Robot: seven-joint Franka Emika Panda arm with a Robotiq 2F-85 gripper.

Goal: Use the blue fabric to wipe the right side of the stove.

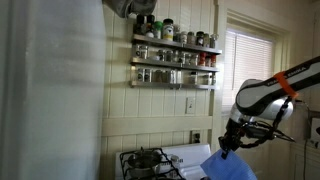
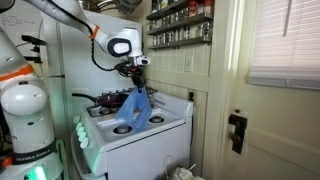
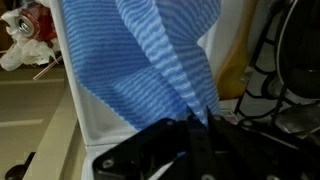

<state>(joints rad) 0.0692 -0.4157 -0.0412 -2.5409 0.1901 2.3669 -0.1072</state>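
I should lower next until the fabric's folds settle, then release, as the blue fabric's lower end (image 2: 135, 117) lies over the white stove top (image 2: 138, 131), clear of the black grate.
My gripper (image 1: 229, 144) (image 2: 138, 78) (image 3: 190, 125) is shut on the top of the blue fabric (image 1: 228, 167) (image 2: 133, 110) (image 3: 140, 60). The cloth hangs down from the jaws in long folds, its lower end draping over the stove top. The stove is a white gas range (image 2: 150, 130) with black burner grates (image 1: 147, 159) (image 2: 105, 100). The cloth hangs over the stove's near side in an exterior view (image 2: 133, 110), above the white front part. In the wrist view the cloth fills the upper middle and hides most of the stove; a black grate (image 3: 285, 60) shows at the right.
A spice rack (image 1: 175, 55) (image 2: 180, 25) with jars hangs on the wall above the stove. A window with blinds (image 1: 250, 60) (image 2: 285, 40) is beside it. A door with a black latch (image 2: 236, 130) stands next to the stove. Clutter lies on the floor (image 3: 25, 40).
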